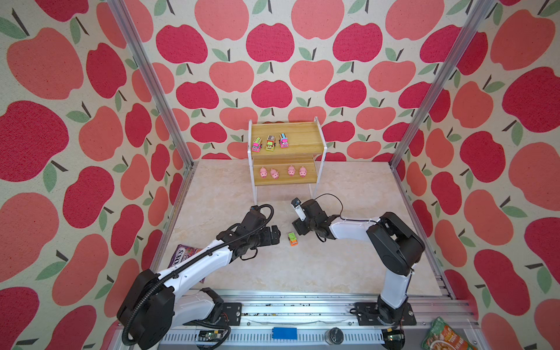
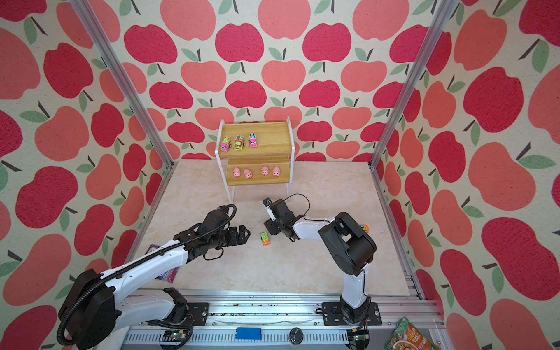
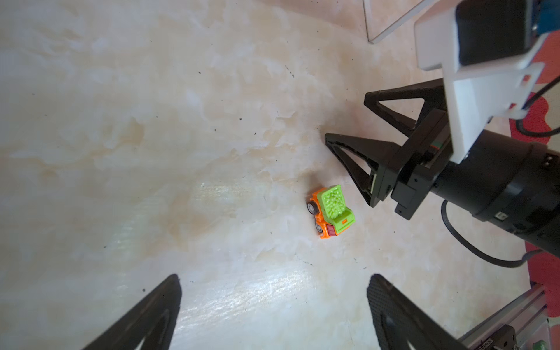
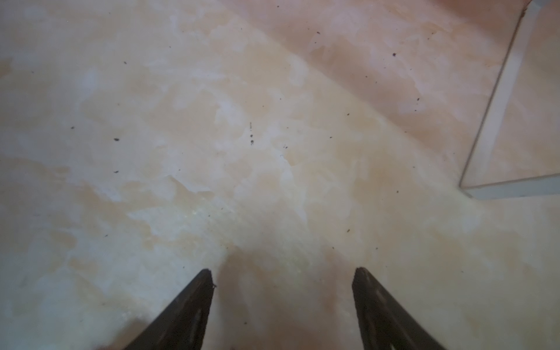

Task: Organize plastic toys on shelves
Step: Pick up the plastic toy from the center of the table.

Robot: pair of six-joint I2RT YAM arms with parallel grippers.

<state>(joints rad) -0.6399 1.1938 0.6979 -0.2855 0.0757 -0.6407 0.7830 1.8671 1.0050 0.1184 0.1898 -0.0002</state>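
Both my grippers crowd the orange-green truck point(image 1: 292, 238), so next my left gripper backs off while my right gripper takes it to the upper board's loose end point(image 1: 305, 137).
The shelves point(image 1: 303, 136) stand at the back of the table. Their upper board carries three toy trucks: pink point(image 1: 256, 145), yellow-green point(image 1: 270, 143) and blue-pink point(image 1: 283, 140). Several pink pigs point(image 1: 274, 174) line the lower board. An orange-green truck point(image 1: 292, 238) point(image 2: 265, 238) point(image 3: 331, 212) sits on the table between both arms. My left gripper point(image 1: 277, 235) point(image 3: 274, 278) is open and empty, just left of the truck. My right gripper point(image 1: 296, 228) point(image 3: 347, 118) point(image 4: 283, 272) hovers open just right of and behind the truck, nothing between its fingers.
A purple snack packet point(image 1: 185, 256) lies under the left arm near the left wall. A green food pouch point(image 1: 445, 336) rests at the front right corner. The rack's white legs point(image 1: 255, 194) stand just behind the grippers. Aluminium posts point(image 1: 394, 163) mark the back corners.
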